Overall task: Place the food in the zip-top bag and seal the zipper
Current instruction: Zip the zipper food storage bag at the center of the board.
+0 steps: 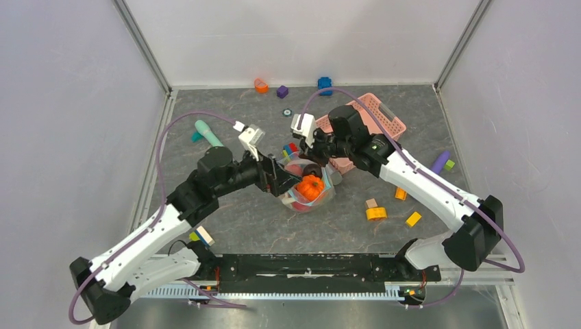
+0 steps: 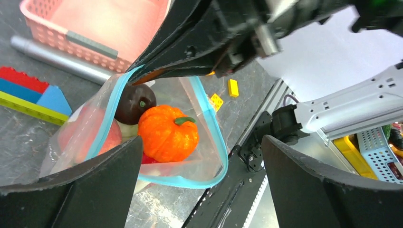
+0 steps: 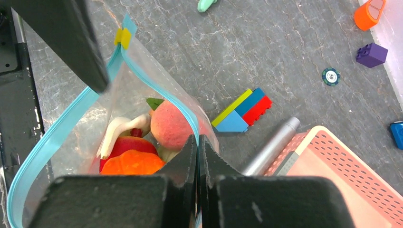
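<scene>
Next, I back my left gripper off the bag's open rim [image 2: 183, 180], which it spans past the yellow slider, and pinch the zipper's end [image 3: 128, 24] by the slider before sealing.
The clear zip-top bag [image 1: 322, 195] stands mid-table with its mouth open. The orange pumpkin [image 2: 168, 134], a dark brown piece [image 2: 134, 101], a peach [image 3: 171, 126], a red piece [image 3: 126, 145] and a white mushroom-like piece [image 3: 119, 133] lie inside. The teal zipper [image 2: 185, 183] loops around the open mouth. My right gripper [image 3: 197, 138] is shut on the zipper edge at the bag's far side. My left gripper [image 2: 202, 142] is wide open, with the near rim of the bag between its fingers [image 2: 71, 190].
The pink basket [image 1: 380, 116] lies just behind the bag, with a silver cylinder [image 3: 273, 147] and a stack of blocks [image 3: 242, 111] beside it. A mint-green stick [image 1: 207, 131] lies at left. Loose blocks [image 1: 375, 213] lie at right and along the back.
</scene>
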Tool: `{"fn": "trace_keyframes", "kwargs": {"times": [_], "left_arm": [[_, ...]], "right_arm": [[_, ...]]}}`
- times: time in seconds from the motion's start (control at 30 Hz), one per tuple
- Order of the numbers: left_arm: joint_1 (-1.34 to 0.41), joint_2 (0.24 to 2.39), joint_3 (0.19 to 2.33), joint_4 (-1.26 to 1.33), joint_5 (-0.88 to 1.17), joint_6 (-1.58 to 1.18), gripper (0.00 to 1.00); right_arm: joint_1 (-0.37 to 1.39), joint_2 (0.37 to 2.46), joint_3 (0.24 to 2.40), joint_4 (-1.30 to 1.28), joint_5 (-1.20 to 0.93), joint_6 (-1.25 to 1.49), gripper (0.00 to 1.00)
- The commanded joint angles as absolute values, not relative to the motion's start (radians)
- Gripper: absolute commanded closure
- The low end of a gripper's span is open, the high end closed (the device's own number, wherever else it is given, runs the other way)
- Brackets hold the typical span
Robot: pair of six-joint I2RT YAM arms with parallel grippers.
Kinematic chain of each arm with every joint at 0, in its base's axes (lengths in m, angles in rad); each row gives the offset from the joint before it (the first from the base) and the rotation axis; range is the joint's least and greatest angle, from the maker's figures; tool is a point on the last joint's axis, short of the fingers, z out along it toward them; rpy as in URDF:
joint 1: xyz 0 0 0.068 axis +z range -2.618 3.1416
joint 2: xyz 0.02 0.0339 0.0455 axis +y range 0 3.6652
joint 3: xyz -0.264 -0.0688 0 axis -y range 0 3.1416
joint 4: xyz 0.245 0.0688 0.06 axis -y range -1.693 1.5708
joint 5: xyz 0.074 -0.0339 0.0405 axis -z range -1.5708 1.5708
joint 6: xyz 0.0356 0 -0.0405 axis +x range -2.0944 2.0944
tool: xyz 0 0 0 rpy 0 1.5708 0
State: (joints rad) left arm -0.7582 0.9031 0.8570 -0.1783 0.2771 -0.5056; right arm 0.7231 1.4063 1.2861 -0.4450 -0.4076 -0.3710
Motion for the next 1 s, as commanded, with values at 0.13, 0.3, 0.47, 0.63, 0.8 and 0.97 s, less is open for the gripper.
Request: {"fn": "trace_keyframes", "kwargs": {"times": [0.13,0.3,0.47,0.63,0.8,0.97], "left_arm": [[-0.758,0.811,0.92,-0.309,-0.054,-0.295,0.0],[-0.699,0.901,0.861,-0.264,-0.057,-0.137,0.0],[-0.476,0.902,0.77,-0.024,0.428,-0.087,0.0],[-0.343,0.985,0.772,0.012,0.785,-0.028,0.0],[-0.2,1.044,0.716,0.139,1.114,-0.041,0.0],[-0.164,1.016,0.703,0.111,1.164,0.033,0.0]], "right_arm": [[0.69,1.394,1.296,-0.448,-0.407,-0.384,0.98],[0.669,1.408,1.313,-0.485,-0.417,-0.379,0.97],[0.663,1.426,1.323,-0.489,-0.439,-0.373,0.97],[0.661,1.447,1.328,-0.501,-0.435,-0.374,0.97],[0.66,1.45,1.341,-0.516,-0.431,-0.382,0.97],[0.659,1.458,1.345,-0.524,-0.436,-0.39,0.97]]}}
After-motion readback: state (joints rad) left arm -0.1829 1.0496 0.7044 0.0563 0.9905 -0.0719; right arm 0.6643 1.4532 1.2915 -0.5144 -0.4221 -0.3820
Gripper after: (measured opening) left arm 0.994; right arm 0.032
